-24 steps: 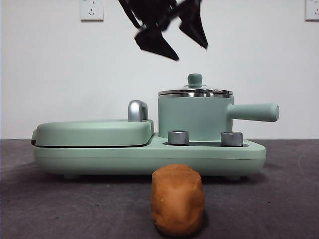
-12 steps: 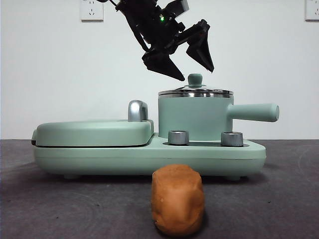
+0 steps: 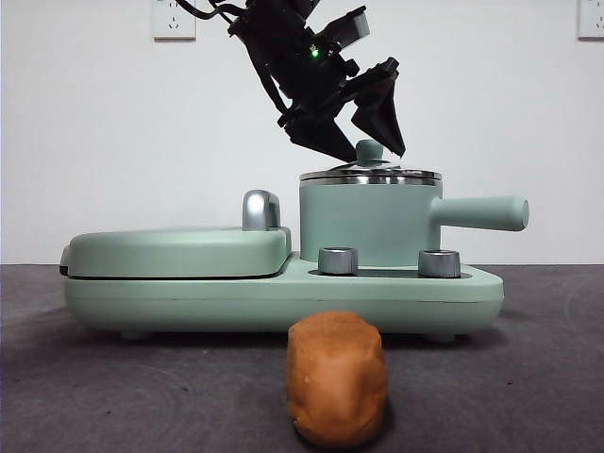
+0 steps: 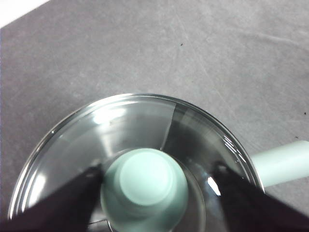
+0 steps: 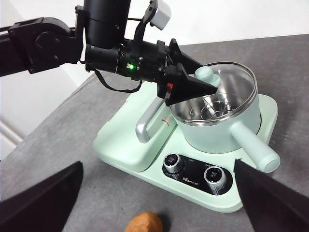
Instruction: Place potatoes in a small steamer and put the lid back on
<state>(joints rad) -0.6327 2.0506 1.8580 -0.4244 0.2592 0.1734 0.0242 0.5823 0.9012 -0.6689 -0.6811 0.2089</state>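
Observation:
My gripper will uncover an empty steamer (image 3: pixel 368 223) when it lifts the glass lid, because only shiny grey steel (image 4: pixel 135 126) shows through the lid around its knob.
The mint-green steamer (image 3: pixel 368 222) stands on the right of its base with the glass lid (image 3: pixel 370 174) on it. My left gripper (image 3: pixel 373 153) is low over the lid, its jaws open on either side of the green knob (image 4: pixel 145 181), not closed on it. The right wrist view shows this too (image 5: pixel 193 82). The orange-brown potato (image 3: pixel 336 392) lies on the dark table in front of the base, and shows in the right wrist view (image 5: pixel 145 223). My right gripper (image 5: pixel 159 193) is open and empty, held high above the table near the potato.
The flat green griddle cover (image 3: pixel 179 250) with its chrome handle (image 3: pixel 260 209) fills the left of the base. Two steel dials (image 3: pixel 338 260) sit on the front. The steamer's side handle (image 3: pixel 481 212) points right. A white wall stands behind.
My left gripper has come down from above the pot and now straddles the lid's knob. The potato, pot and lid have not moved.

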